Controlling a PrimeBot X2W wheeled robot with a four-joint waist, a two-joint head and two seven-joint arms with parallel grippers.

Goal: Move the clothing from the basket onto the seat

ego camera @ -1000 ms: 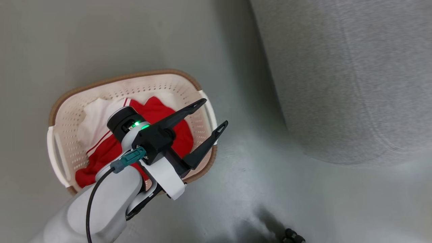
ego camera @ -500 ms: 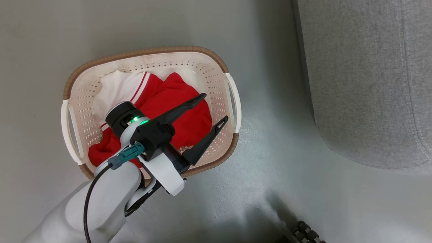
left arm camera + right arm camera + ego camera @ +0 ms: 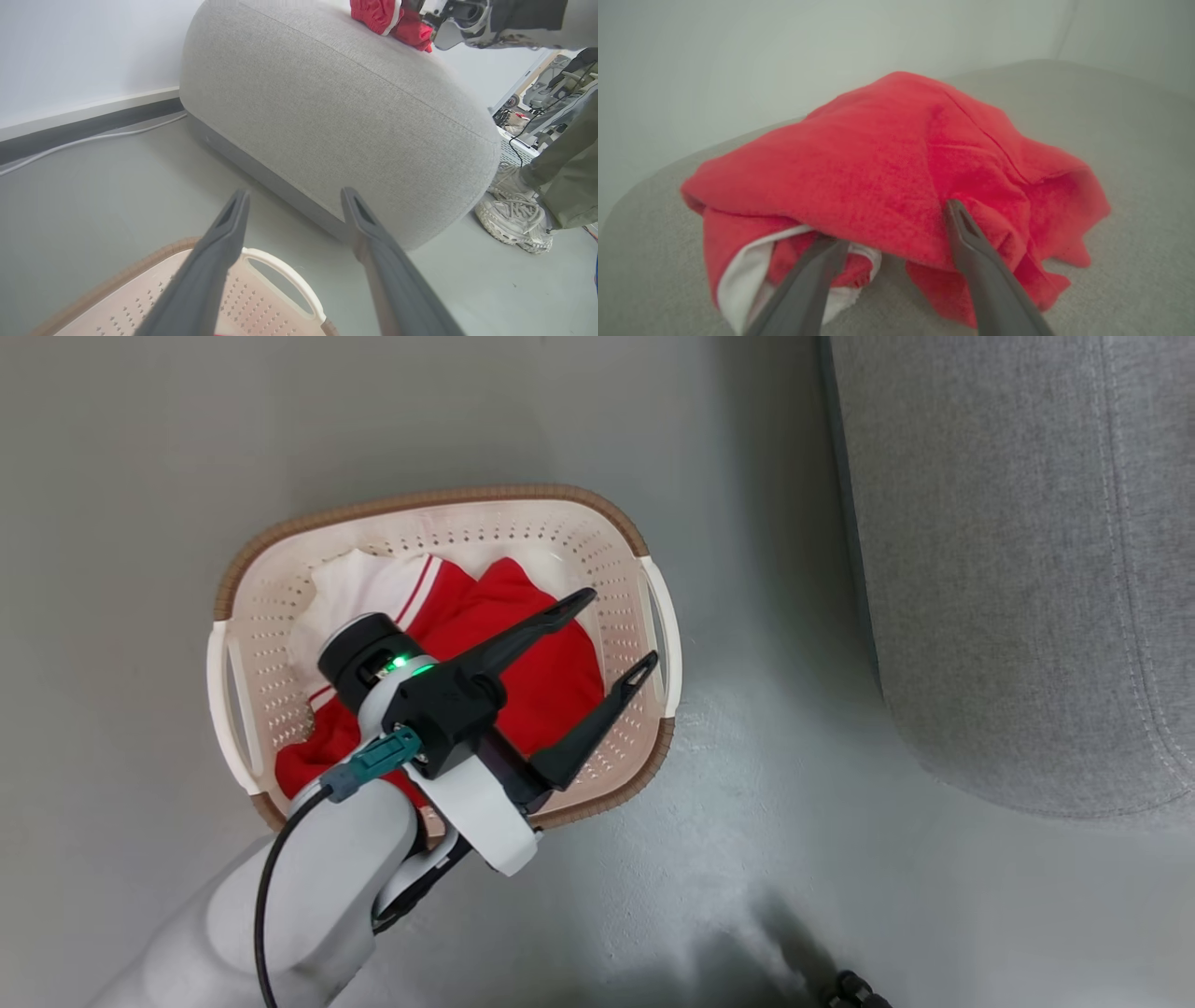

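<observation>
I expect the red clothing to come out in one piece and leave the basket empty when I lift it, because a striped seam joins white to red.
The cream basket stands on the grey floor and holds red clothing with a white panel. My left gripper hovers open over its right half, fingers pointing toward the grey seat. The left wrist view has that gripper above the basket's handle, facing the seat. A second red garment lies on top of the seat, beside my right gripper. In the right wrist view this garment rests crumpled on the seat, and my right gripper is open at its near edge.
A person's pale shoe and trouser leg stand on the floor by the seat's end. A white cable runs along the wall base. A small dark object sits at the bottom edge of the floor.
The head camera has swung, so the whole picture shifted and the basket now sits straighter in it. My left gripper stays open over the basket, its tips a little further inside the right rim.
</observation>
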